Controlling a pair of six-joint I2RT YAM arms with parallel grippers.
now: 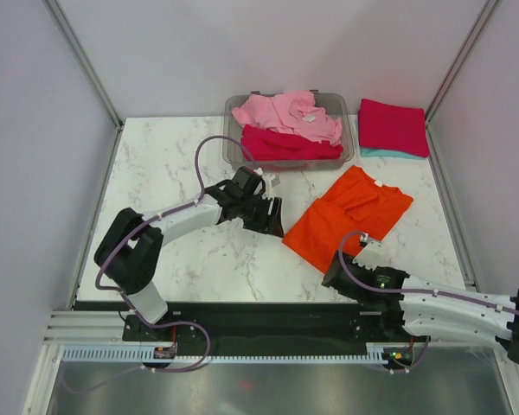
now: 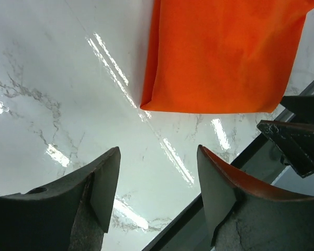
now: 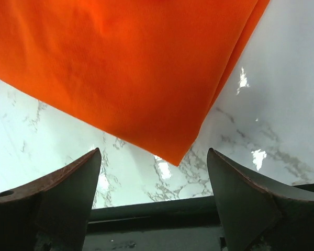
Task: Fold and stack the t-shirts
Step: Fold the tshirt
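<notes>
I should take the t-shirt's corner ahead with my left gripper and pull the t-shirt square with my right gripper, because the orange t-shirt's near edge is at an angle to the base bar.
An orange t-shirt lies folded flat on the marble table, right of centre. My left gripper hovers just left of the shirt's left edge, open and empty. In the left wrist view the gripper has bare table between its fingers, and the orange t-shirt lies ahead. My right gripper sits at the shirt's near corner, also open and empty. In the right wrist view the orange t-shirt has its corner just beyond the gripper. A light pink t-shirt and a crimson t-shirt lie crumpled in the bin.
The grey see-through bin stands at the back centre. A folded crimson shirt rests on a teal one at the back right. The black base rail runs along the near edge. Frame posts flank the table.
</notes>
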